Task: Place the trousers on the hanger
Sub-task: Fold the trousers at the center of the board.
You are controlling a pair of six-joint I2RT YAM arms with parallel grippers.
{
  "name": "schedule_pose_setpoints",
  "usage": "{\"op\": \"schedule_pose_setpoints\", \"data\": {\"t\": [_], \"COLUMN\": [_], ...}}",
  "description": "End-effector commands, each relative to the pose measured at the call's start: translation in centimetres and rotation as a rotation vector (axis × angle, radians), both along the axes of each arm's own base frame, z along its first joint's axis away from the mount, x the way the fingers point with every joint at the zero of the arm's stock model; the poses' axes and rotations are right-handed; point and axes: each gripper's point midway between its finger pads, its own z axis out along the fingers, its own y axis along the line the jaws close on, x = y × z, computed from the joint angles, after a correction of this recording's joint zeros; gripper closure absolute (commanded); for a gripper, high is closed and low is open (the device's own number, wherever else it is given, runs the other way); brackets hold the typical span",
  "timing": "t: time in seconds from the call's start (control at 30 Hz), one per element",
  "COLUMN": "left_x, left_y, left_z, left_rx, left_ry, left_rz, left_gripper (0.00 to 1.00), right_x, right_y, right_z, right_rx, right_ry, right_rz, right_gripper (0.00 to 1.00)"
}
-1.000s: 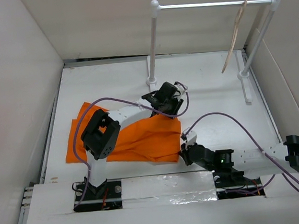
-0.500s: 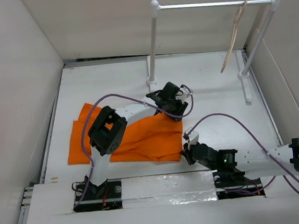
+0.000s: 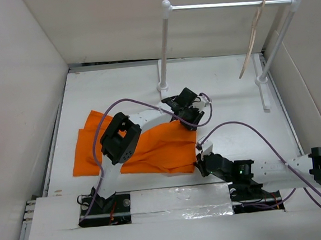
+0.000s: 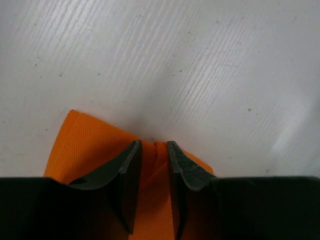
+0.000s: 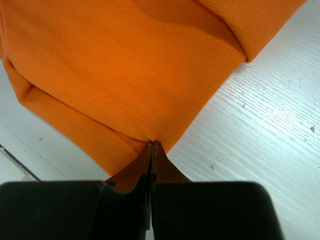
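Note:
I should open my left gripper's parted fingers, where a bunched fold of the trousers [image 4: 159, 155] sits loosely, and then close them firmly on the trousers' far edge [image 4: 154, 143].
The orange trousers [image 3: 157, 148] lie folded on the white table, left of centre. My left gripper [image 3: 191, 120] is at their far right corner; in the left wrist view [image 4: 154, 146] its jaws stand close together with a bunched fold of the trousers [image 4: 90, 145] pinched between them. My right gripper [image 3: 200, 159] is at their near right edge; in the right wrist view [image 5: 152, 145] it is shut on the fabric edge of the trousers [image 5: 125, 65]. The beige hanger [image 3: 252, 36] hangs by its hook from the rack rod at the back right, apart from both grippers.
The white rack [image 3: 165, 46] with its metal rod [image 3: 223, 4] stands at the back, its feet on the table. White walls enclose the table on the left, back and right. Purple cables loop over both arms.
My left gripper has shifted a little to the right, and the trousers' left edge has barely moved. My right gripper has stayed nearly in place.

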Motion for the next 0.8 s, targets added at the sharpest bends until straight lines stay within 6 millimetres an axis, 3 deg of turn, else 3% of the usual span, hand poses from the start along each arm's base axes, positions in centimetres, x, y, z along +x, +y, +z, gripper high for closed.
{"op": "schedule_pose_setpoints", "data": {"t": [0.0, 0.07, 0.13, 0.3, 0.43, 0.63, 0.73, 0.77], "left_x": [-0.6, -0.5, -0.7, -0.9, -1.0, -0.4, -0.1, -0.1], "left_y": [-1.0, -1.2, -1.5, -1.8, -1.1, -0.4, -0.6, -0.7], "left_z": [1.8, 2.1, 2.5, 2.7, 0.8, -0.5, -0.2, 0.1], "left_rx": [-0.041, -0.046, -0.061, -0.066, -0.010, 0.033, 0.026, 0.020], "left_ry": [0.009, 0.013, 0.025, 0.046, 0.070, 0.051, 0.038, 0.035], "left_rz": [-0.050, -0.046, -0.054, -0.051, -0.036, -0.005, -0.001, -0.002], "left_gripper": [0.75, 0.62, 0.58, 0.56, 0.56, 0.60, 0.72, 0.82], "right_x": [0.4, 0.4, 0.5, 0.6, 0.6, 0.5, 0.4, 0.5], "right_y": [0.0, -0.1, -0.1, -0.4, -0.5, -0.4, -0.4, -0.4], "right_z": [0.6, 0.6, 0.6, 0.5, 0.5, 0.7, 0.4, 0.4], "right_rx": [0.004, 0.002, -0.001, 0.001, 0.007, 0.012, 0.007, 0.008], "right_ry": [-0.012, -0.015, -0.015, -0.011, -0.011, -0.011, -0.004, -0.002], "right_rz": [-0.017, -0.019, -0.021, -0.031, -0.033, -0.030, -0.030, -0.034], "right_gripper": [1.00, 1.00, 1.00, 1.00, 1.00, 1.00, 1.00, 1.00]}}
